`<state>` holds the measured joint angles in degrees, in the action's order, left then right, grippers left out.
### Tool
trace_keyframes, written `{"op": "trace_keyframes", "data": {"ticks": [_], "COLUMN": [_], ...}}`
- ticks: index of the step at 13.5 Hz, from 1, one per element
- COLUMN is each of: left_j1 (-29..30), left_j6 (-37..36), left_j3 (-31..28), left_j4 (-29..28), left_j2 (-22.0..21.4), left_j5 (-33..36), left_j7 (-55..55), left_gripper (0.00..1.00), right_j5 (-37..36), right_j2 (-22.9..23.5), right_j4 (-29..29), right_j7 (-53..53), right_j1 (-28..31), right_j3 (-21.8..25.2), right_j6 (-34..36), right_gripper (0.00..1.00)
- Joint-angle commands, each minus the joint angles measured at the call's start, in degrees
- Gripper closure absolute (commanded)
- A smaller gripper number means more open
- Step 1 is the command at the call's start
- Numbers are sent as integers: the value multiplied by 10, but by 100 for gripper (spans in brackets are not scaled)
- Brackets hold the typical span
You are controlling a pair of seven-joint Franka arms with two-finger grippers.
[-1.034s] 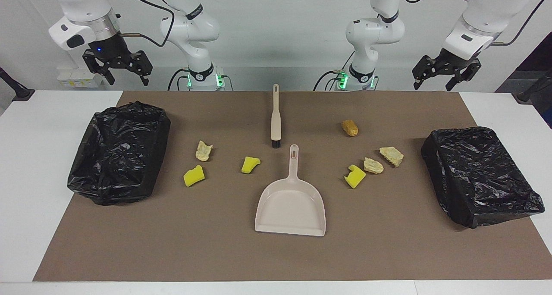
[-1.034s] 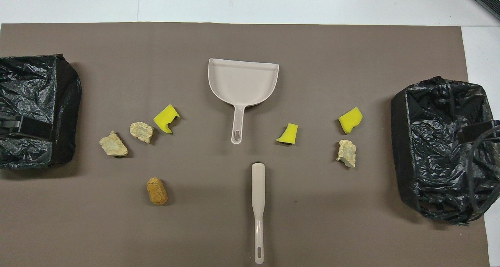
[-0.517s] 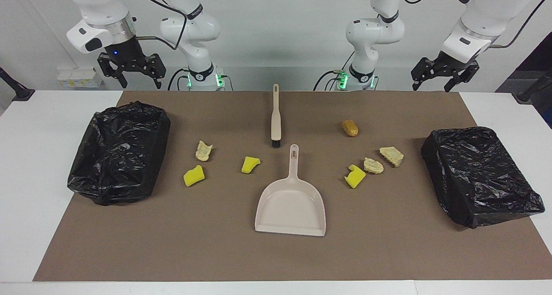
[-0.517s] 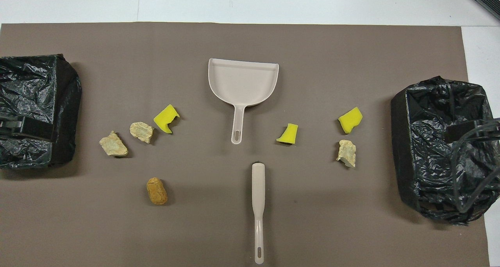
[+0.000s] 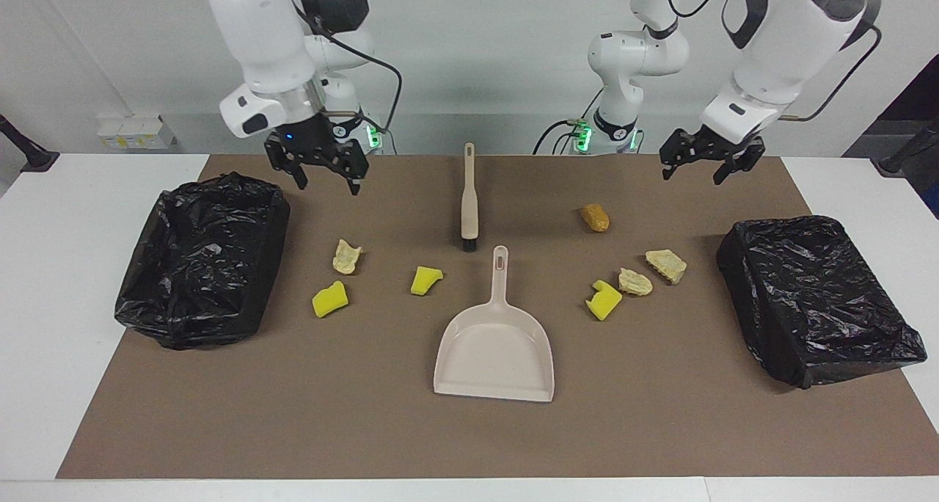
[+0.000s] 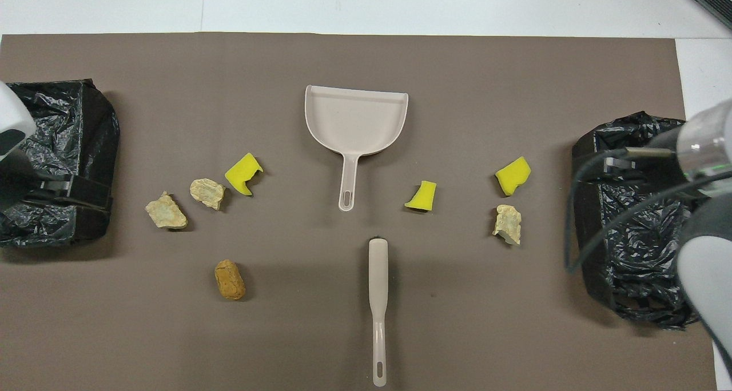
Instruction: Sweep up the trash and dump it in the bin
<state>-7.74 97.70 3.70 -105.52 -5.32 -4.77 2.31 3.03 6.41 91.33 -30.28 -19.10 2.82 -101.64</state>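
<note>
The beige dustpan's handle (image 6: pixel 349 175) is pointing toward me and is clear of the brush and trash. My open right gripper keeps going until its fingers are on both sides of the handle's end (image 6: pixel 346 199).
Several trash pieces lie on the brown mat: yellow foam chunks (image 5: pixel 330 299) (image 5: pixel 425 279) (image 5: pixel 604 299), pale tan lumps (image 5: pixel 347 256) (image 5: pixel 634 281) (image 5: pixel 666 265) and an orange-brown lump (image 5: pixel 595 217). The beige dustpan (image 5: pixel 494 355) sits mid-mat with its handle toward the robots. The beige brush (image 5: pixel 469 201) lies just nearer to the robots, bristles toward the pan. My right gripper (image 5: pixel 327 185) hangs open and empty over the mat between the brush and the black-lined bin (image 5: pixel 202 260). My left gripper (image 5: pixel 693 173) hangs open and empty over the mat beside the orange-brown lump.
A second black-lined bin (image 5: pixel 814 296) stands at the left arm's end of the mat. In the overhead view the dustpan (image 6: pixel 355 119), the brush (image 6: pixel 378 276) and both bins (image 6: pixel 54 122) (image 6: pixel 640 236) show, with the arms' wrists overlapping the bins.
Both arms have swung inward from the table's ends toward the middle and come lower over the mat. Their grippers stay open. Nothing on the mat has moved.
</note>
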Motion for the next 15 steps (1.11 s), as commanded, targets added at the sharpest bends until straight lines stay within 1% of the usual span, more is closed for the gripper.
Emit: {"op": "trace_keyframes", "data": {"ticks": [1,2,3,5,7,8,10,11,13,15], "left_j1": [-39,-55,-72,-104,-150,-170,-183,-184,-197,-228], "left_j6": [97,133,165,201,211,231,258,285,379,464], "left_j3": [-7,-7,-7,-7,-3,6,44,69,116,126], "left_j4": [-146,-189,-230,-289,-311,-326,-353,-373,-437,-483], "left_j2": [-85,-109,-135,-170,-174,-175,-178,-181,-195,-193], "left_j5": [-38,-51,-55,-64,-64,-64,-64,-64,-64,-64], "left_j7": [16,17,17,23,72,101,141,163,213,239], "left_gripper": [0,0,0,0,0,0,0,0,0,0], "right_j5": [7,14,41,69,76,76,78,76,71,68], "right_j2": [99,119,136,167,199,214,232,239,240,251], "right_j4": [-57,-57,-57,-57,-56,-56,-52,-51,-41,-41], "right_j7": [-75,-96,-113,-133,-161,-165,-168,-168,-156,-149], "right_j1": [-42,-52,-59,-88,-120,-136,-140,-147,-152,-159], "right_j3": [-5,-7,-9,-9,-9,-9,-9,-9,-9,-9], "right_j6": [-57,-89,-113,-141,-165,-175,-199,-213,-224,-227], "right_gripper": [0,0,0,0,0,0,0,0,0,1]}}
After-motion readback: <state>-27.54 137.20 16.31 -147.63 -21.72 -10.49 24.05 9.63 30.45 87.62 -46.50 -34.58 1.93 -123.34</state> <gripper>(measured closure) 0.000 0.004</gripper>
